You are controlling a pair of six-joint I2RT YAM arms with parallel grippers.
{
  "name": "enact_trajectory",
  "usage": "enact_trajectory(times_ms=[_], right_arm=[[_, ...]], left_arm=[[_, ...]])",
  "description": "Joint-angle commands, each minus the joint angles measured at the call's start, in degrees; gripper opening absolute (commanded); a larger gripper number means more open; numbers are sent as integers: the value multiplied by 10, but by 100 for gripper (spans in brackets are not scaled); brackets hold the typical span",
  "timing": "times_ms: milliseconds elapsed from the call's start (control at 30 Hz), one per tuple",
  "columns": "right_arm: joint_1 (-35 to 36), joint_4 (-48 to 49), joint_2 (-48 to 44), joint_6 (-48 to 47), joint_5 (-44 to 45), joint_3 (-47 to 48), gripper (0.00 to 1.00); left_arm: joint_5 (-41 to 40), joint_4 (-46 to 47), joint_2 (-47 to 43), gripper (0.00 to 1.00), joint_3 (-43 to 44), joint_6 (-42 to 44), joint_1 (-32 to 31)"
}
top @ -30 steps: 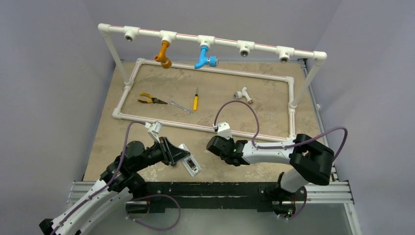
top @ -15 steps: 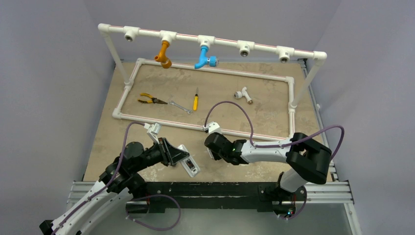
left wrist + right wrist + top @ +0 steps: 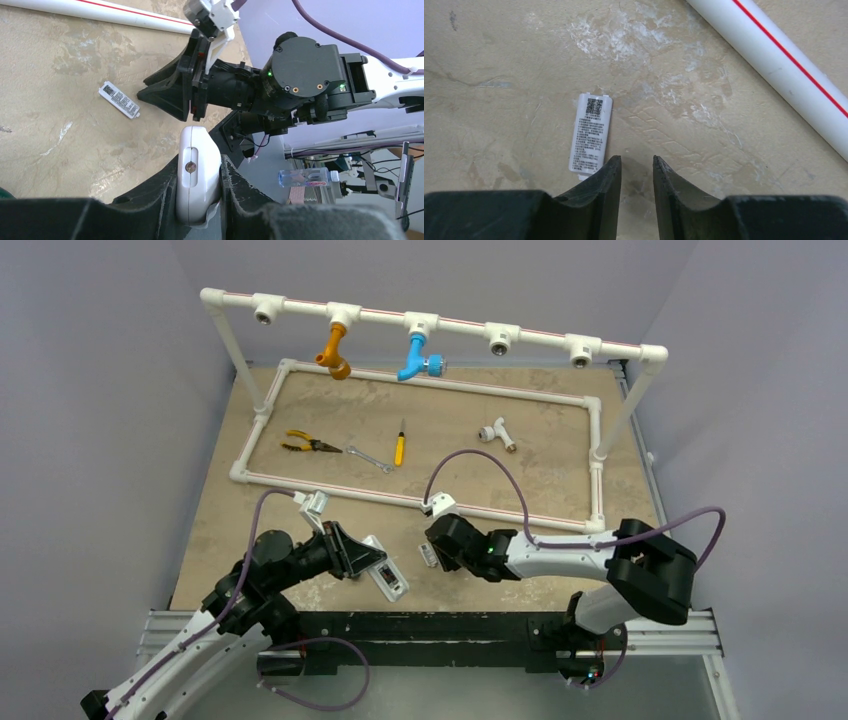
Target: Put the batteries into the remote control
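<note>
My right gripper should open its narrow fingers wider, move over the white cover and grip its sides near the tab, because the cover lies beside those fingers.
The white remote control is clamped on its sides between the fingers of my left gripper, raised off the table near the front edge. My right gripper hovers low over the table just to the remote's right. Its jaws stand slightly open with only bare tabletop between them. A small flat white cover with a printed label lies on the table beside the right gripper's left fingertip. The batteries are out of view.
A white PVC pipe frame runs just behind both grippers. Inside it lie yellow-handled pliers, a wrench, a screwdriver and a white tap. Orange and blue taps hang from the overhead bar.
My right gripper swung left and down toward the table, then parted its jaws a little. The white cover now shows on the table beside its tips. The left arm held still.
</note>
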Motion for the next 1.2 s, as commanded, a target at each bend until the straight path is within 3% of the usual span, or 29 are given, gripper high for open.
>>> enact_trajectory(times_ms=[0, 267, 333, 433, 567, 767, 1167], right_arm=[[1, -30, -52, 6, 38, -5, 30], [1, -31, -105, 32, 28, -18, 46], [1, -28, -102, 32, 15, -13, 51], [6, -14, -94, 32, -7, -7, 67], [14, -9, -74, 38, -11, 8, 72], [22, -1, -28, 46, -28, 25, 73], [46, -25, 32, 46, -9, 67, 51]], left_arm=[[-5, 19, -11, 0, 25, 9, 3], [-1, 25, -9, 0, 20, 7, 3], [-1, 25, -9, 0, 20, 7, 3], [0, 24, -8, 0, 21, 8, 3], [0, 20, -10, 0, 22, 7, 3], [0, 19, -11, 0, 23, 9, 3], [-2, 10, -19, 0, 20, 9, 3]])
